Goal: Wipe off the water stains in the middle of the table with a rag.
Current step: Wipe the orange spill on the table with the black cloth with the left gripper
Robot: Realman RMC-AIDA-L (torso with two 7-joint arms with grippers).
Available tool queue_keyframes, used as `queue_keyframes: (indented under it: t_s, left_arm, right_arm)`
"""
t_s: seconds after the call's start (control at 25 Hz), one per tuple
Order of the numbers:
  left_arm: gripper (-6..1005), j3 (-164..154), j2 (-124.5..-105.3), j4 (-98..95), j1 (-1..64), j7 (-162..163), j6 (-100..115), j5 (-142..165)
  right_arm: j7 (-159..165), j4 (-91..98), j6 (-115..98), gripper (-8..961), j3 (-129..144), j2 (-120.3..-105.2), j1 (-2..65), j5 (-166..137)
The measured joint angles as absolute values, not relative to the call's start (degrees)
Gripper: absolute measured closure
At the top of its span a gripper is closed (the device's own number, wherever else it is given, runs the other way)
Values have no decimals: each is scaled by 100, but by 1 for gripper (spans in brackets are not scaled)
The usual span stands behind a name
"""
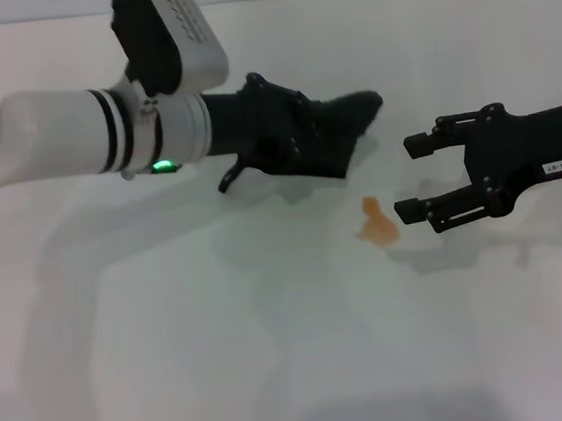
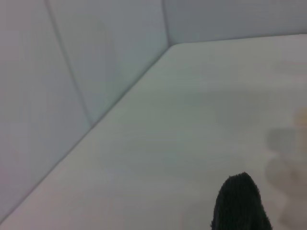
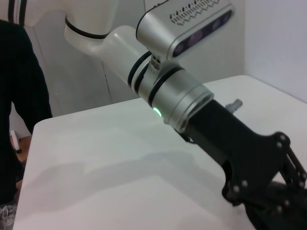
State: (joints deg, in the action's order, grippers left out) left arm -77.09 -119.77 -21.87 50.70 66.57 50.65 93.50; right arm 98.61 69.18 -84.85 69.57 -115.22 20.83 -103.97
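Observation:
The black rag point(image 1: 349, 115) lies behind the water stain and leaves it uncovered. I should turn my left gripper back and wipe the rag forward over the orange-tan blotch point(image 1: 376, 224).
The water stain point(image 1: 376, 225) is a small orange-tan blotch on the white table point(image 1: 226, 357), near the middle. My left gripper point(image 1: 326, 137) reaches in from the left, shut on the black rag point(image 1: 356, 110). The rag sticks out past the fingers and hangs above the table, just behind and left of the stain. The rag's tip also shows in the left wrist view point(image 2: 241, 205). My right gripper point(image 1: 406, 179) is open and empty. It is raised above the table, just right of the stain, with its lower finger point(image 1: 427, 211) close beside it.
The left arm's white forearm point(image 1: 62, 133) spans the left half of the table. The right wrist view shows that forearm point(image 3: 168, 91) and the left gripper's black body point(image 3: 259, 167) over the table, and a dark-clothed person point(image 3: 19, 96) beyond the table's far edge.

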Motion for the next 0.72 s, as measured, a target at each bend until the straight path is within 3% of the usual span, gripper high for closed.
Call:
queue_keyframes:
  t_s: [0.72]
  left_arm:
    - [858, -9639, -11997, -2250, 4790, 6562, 5226, 8000]
  right_arm:
    - [9887, 6917, -8517, 111, 7146, -11522, 2083, -10326]
